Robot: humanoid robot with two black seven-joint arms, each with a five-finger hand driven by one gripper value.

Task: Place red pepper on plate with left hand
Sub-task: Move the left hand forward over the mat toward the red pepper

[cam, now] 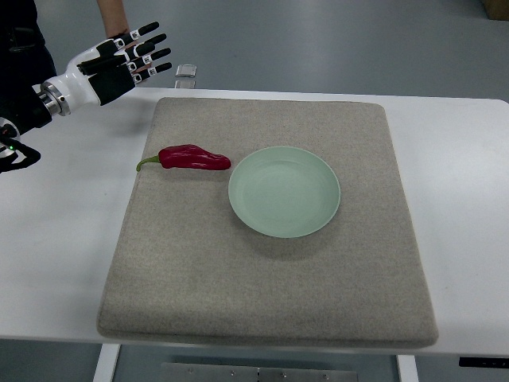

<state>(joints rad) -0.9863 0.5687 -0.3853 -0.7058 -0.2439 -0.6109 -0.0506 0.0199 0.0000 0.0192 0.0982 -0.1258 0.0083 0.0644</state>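
Note:
The straight fingers of my left gripper point past the red pepper toward the clear object (185, 74). I should turn the hand down and put the fingers on both sides of the pepper (170, 157) next to its stem.
A red pepper (193, 158) with a green stem lies on the beige mat (262, 302), just left of the pale green plate (285, 191), which holds nothing. My left hand (135, 56) is at the far left corner of the table, up and left of the pepper, well apart from it. Its fingers are stretched out straight and hold nothing. The right arm is out of view.
The mat lies on a white table (56, 239). A small clear object (185, 76) sits at the table's far edge beside my left hand. A person's arm (113, 16) shows at the top left behind the hand.

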